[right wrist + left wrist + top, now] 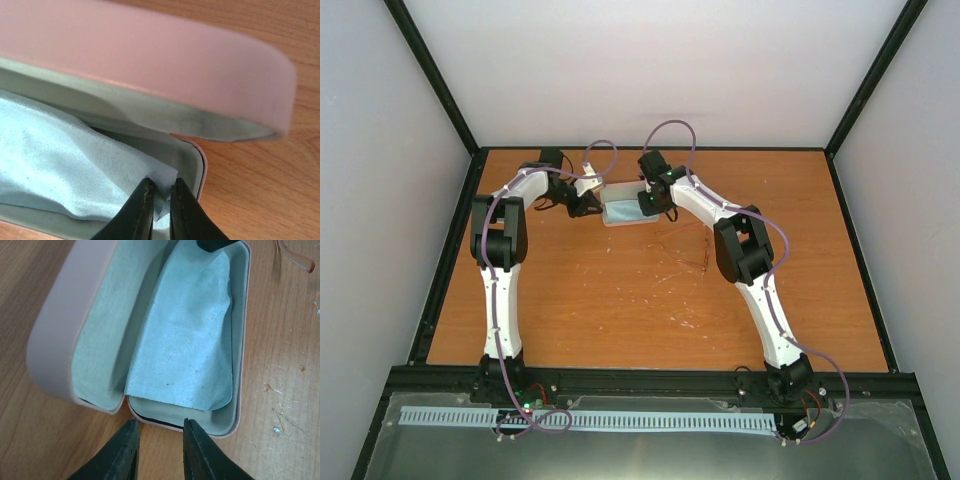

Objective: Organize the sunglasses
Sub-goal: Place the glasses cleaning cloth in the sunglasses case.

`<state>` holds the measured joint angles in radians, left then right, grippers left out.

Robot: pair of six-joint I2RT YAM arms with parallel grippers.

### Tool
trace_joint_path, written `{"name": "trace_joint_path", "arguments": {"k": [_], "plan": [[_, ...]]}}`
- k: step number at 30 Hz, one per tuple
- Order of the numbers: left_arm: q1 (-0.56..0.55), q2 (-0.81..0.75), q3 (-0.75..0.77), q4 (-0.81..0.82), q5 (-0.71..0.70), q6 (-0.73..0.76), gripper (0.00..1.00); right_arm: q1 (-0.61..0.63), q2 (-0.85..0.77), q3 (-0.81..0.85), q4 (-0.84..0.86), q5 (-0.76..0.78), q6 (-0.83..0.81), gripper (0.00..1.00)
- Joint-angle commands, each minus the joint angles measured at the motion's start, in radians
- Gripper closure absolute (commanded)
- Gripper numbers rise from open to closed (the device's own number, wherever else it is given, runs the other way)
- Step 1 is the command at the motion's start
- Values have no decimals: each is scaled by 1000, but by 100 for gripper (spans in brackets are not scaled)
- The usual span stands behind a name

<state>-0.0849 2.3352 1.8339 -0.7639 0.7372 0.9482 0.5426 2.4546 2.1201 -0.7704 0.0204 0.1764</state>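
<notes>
The cloth's end (162, 176) doubles over in the case's base, so my right gripper should open, move to the cloth's near edge (105, 218) and flatten it before packing the sunglasses.
The pale pink case (620, 222) lies open at the back of the table, with its lid (55, 325) folded out and a light blue cloth (190, 340) in its base. My right gripper (159, 189) is down in the base, shut on one corner of the cloth (60, 160). Just outside the case's near rim (165, 422), my left gripper (160, 429) stands open with nothing in it. The amber sunglasses (692, 243) lie on the wood to the right of the case, and one rounded tip (300, 260) shows in the left wrist view.
Black frame rails (450, 250) edge the wooden table (600, 310) on the left, right and front. White walls close in the back and sides. Small white scratches (280, 422) mark the wood beside the case.
</notes>
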Motion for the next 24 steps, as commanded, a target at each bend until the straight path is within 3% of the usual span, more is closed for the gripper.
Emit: {"name": "trace_joint_path", "arguments": {"k": [1,9,14,17,24], "plan": [[7,-2,2,-13,21,4,73,-6,-18,25,29,39,-1,89],[7,-3,-4,-14,23,2,73,-5,-58,-21,76,89,12,89],[7,-5,-10,-14,24,2,73,-6,-91,-62,106,108,23,72],[7,-6,-12,-13,24,3,73,-5,-123,-103,124,124,27,70],[7,-7,-17,-7,28,3,73,-6,-219,-227,195,22,28,96]]}}
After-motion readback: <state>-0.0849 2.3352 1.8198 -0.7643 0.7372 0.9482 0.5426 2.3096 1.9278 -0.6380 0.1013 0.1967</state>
